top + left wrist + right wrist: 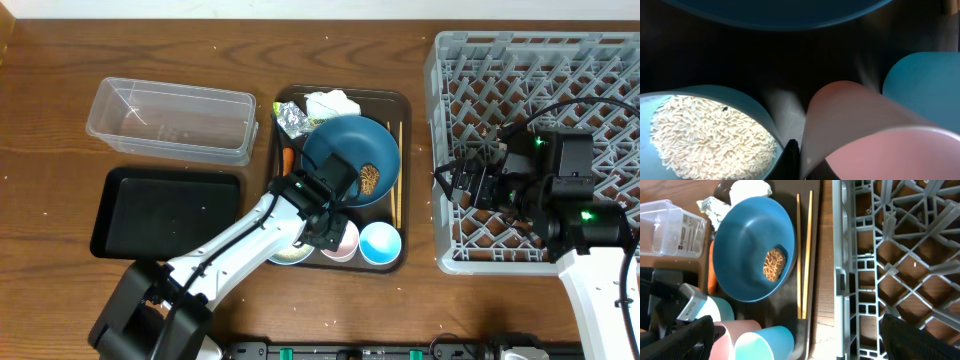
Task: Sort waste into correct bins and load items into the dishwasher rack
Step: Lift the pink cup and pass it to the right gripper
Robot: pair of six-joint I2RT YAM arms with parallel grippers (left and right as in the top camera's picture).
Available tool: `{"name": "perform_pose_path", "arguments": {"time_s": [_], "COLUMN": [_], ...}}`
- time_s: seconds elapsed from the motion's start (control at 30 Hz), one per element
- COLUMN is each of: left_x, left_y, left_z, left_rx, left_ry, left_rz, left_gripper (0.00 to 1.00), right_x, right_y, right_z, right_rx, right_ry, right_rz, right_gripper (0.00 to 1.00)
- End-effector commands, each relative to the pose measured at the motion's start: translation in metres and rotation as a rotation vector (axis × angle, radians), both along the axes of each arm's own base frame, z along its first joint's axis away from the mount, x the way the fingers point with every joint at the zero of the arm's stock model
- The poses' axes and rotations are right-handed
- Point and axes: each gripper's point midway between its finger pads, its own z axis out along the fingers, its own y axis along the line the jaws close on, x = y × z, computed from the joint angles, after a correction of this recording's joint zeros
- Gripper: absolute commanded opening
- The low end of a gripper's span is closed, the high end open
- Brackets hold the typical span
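Observation:
The pink cup (pixel 343 246) is in my left gripper, far from the grey rack (pixel 490 105), so I should lift the cup and hand it to my right gripper next to the rack.
My left gripper (pixel 335 228) is down in the brown serving tray (pixel 403 100), its fingers (pixel 799 162) closed on the left rim of the small pink cup (pixel 870 135). The light blue bowl of rice (pixel 710 135) sits to its left and the blue cup (pixel 380 243) to its right. The dark blue plate (pixel 350 150) holds the brown food lump (pixel 369 180). The napkin (pixel 332 103), foil ball (pixel 292 120), carrot (pixel 288 160) and chopsticks (pixel 395 185) lie around it. My right gripper (pixel 455 185) is open and empty over the grey rack's (pixel 540 100) left wall.
The clear tub (pixel 170 120) stands at the back left, with the black tray (pixel 165 215) in front of it. Bare wooden table separates the serving tray from the rack. My left arm crosses the table's front from lower left.

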Motion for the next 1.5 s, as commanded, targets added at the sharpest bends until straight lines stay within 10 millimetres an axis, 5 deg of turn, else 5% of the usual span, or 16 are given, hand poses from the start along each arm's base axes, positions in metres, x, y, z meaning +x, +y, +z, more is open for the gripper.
{"name": "perform_pose_path", "arguments": {"time_s": [0.0, 0.17, 0.4, 0.5, 0.7, 1.0, 1.3, 1.47], "left_x": [0.001, 0.004, 0.027, 0.029, 0.021, 0.004, 0.002, 0.002], "left_y": [-0.001, 0.006, 0.026, 0.018, 0.004, -0.006, -0.006, -0.006], "left_z": [0.015, 0.055, 0.139, 0.180, 0.250, 0.282, 0.283, 0.283], "left_rx": [-0.017, -0.056, -0.342, -0.606, -1.049, -1.224, -1.232, -1.233], "left_ry": [-0.024, -0.106, -0.279, -0.280, -0.219, -0.147, -0.130, -0.129], "left_rz": [0.000, 0.018, 0.182, 0.149, -0.017, -0.145, -0.141, -0.142], "left_gripper": [0.06, 0.06, 0.06, 0.06, 0.06, 0.06, 0.06, 0.06], "right_x": [0.003, 0.002, -0.003, -0.012, -0.056, -0.075, -0.077, -0.083], "right_y": [-0.003, -0.003, 0.015, 0.051, 0.114, 0.152, 0.184, 0.194], "right_z": [0.008, 0.007, 0.013, 0.038, 0.123, 0.159, 0.157, 0.158], "right_rx": [0.000, 0.000, 0.065, 0.251, 0.639, 0.677, 0.606, 0.598], "right_ry": [-0.016, -0.009, -0.027, -0.085, -0.353, -0.507, -0.545, -0.559], "right_rz": [-0.017, -0.016, 0.083, 0.264, 0.774, 0.997, 0.998, 1.018], "right_gripper": [0.99, 0.99, 0.96, 0.74, 0.73, 0.76, 0.75, 0.54]}}
